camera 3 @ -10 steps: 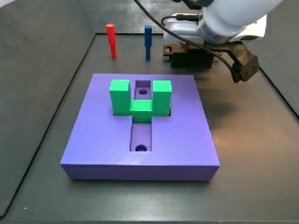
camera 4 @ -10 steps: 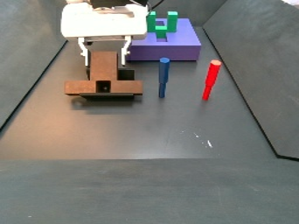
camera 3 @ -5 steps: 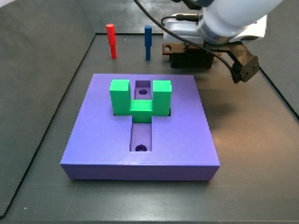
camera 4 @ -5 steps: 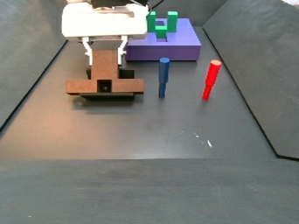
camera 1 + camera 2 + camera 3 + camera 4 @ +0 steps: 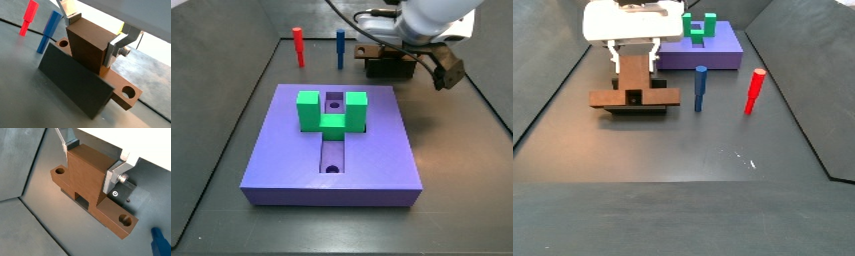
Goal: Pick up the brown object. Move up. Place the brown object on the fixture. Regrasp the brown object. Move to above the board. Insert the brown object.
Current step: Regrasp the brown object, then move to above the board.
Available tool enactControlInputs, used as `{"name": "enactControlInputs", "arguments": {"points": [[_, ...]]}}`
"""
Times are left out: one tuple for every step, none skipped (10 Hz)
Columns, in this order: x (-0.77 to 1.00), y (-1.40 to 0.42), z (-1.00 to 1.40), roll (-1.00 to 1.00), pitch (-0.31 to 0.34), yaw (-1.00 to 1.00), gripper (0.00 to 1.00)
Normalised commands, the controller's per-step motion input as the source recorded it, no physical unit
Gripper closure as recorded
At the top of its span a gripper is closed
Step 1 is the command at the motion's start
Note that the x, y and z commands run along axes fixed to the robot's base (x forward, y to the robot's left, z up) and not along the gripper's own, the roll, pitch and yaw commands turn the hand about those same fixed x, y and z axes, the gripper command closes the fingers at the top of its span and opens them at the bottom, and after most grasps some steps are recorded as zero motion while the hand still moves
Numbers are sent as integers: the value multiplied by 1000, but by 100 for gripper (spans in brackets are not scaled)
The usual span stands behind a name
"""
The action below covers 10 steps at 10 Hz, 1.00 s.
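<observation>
My gripper will need to set the notch in the brown object's [image 5: 89, 42] bottom over the green block's low middle [image 5: 333, 131] when it inserts that object, because the green block's low middle goes across the board's slot.
The brown object [image 5: 85, 52] [image 5: 80, 178] stands upright, a block rising from a crossbar with a round hole at each end. It rests against the dark fixture [image 5: 73, 85], which shows in a side view as a low dark base [image 5: 633, 108]. My gripper [image 5: 93, 35] [image 5: 90, 162] sits over the block's upper end with a silver finger on each side, closed on the faces. Both side views show the gripper [image 5: 398, 55] [image 5: 633, 58] over the brown object [image 5: 633, 80]. The purple board [image 5: 345, 150] [image 5: 727, 55] lies apart from them.
A green U-shaped block [image 5: 331, 110] [image 5: 700, 28] sits on the board. A red peg [image 5: 298, 45] [image 5: 755, 90] and a blue peg [image 5: 341, 47] [image 5: 702, 88] stand upright near the fixture. Dark walls edge the floor.
My gripper has risen a little and the brown object has risen with it.
</observation>
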Motion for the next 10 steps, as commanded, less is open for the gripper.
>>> {"name": "enactControlInputs", "arguments": {"points": [[0,0,0,0,0,0,100],[0,0,0,0,0,0,100],[0,0,0,0,0,0,100],[0,0,0,0,0,0,100],[0,0,0,0,0,0,100],[0,0,0,0,0,0,100],[0,0,0,0,0,0,100],[0,0,1400,0,0,0,100],[-4,-3,1400,-56,36,26,100],[-20,-5,1400,-99,49,11,100]]}}
